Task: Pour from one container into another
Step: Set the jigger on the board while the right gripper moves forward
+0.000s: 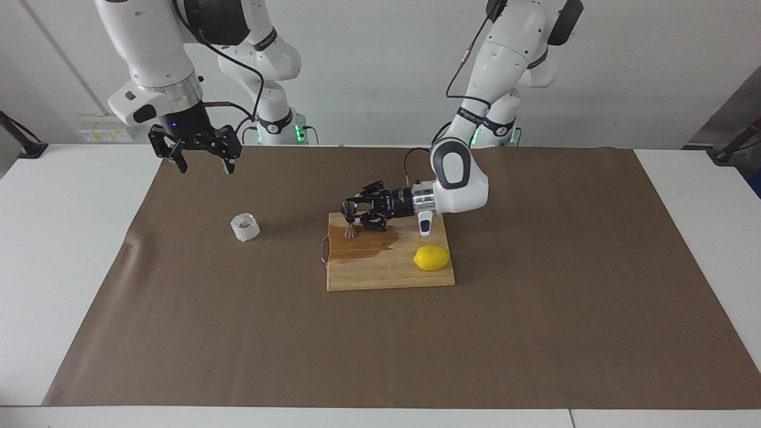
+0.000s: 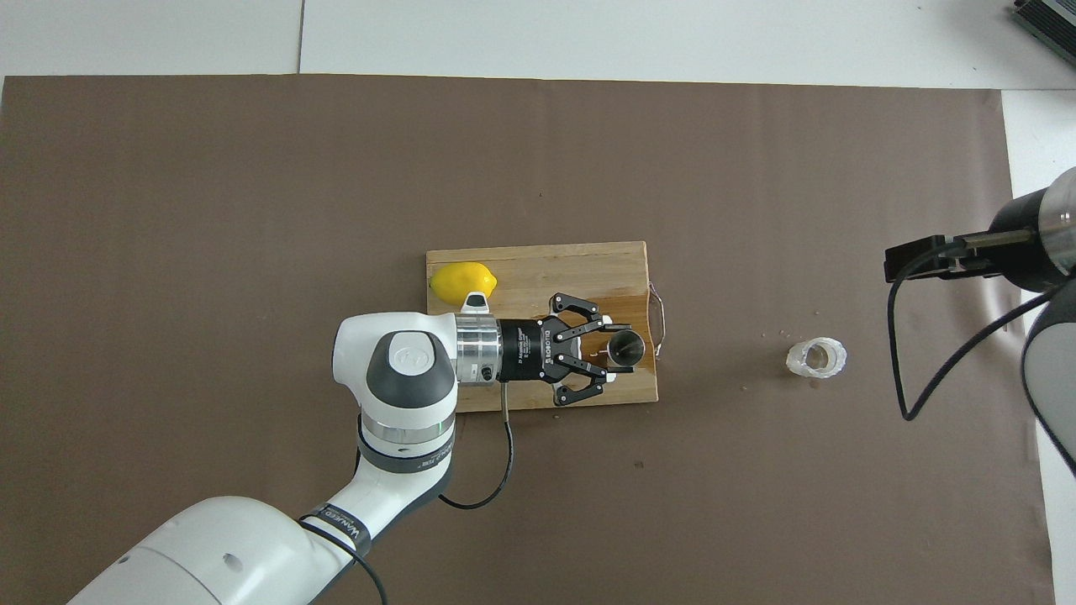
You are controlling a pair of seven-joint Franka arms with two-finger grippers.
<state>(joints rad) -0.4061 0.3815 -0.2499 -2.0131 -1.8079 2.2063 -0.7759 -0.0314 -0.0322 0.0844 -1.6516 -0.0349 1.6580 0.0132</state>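
Observation:
I should expect a little puddle hidden under the clear glass tumbler [image 2: 817, 357] when I lift it, because small drops dot the brown mat near it.
The steel jigger [image 1: 349, 223] stands upright on the wooden cutting board [image 1: 380, 274], at its corner toward the right arm's end; it also shows in the overhead view [image 2: 626, 348]. My left gripper [image 1: 359, 215] lies level just above the board, closed on the jigger, its fingertips gripping the jigger's sides; in the overhead view [image 2: 613, 352] the jaws stand on either side of it. The clear glass tumbler [image 1: 245, 227] stands on the brown mat, apart from the board, and shows in the overhead view [image 2: 816, 359]. My right gripper [image 1: 205, 168] hangs open and empty above the mat, near the tumbler.
A yellow lemon [image 1: 431, 258] lies on the board's corner toward the left arm's end, and shows in the overhead view [image 2: 462, 282]. A dark wet patch [image 1: 371, 245] spreads over the board by the jigger. A thin loop of cord [image 2: 658, 318] hangs off the board's edge.

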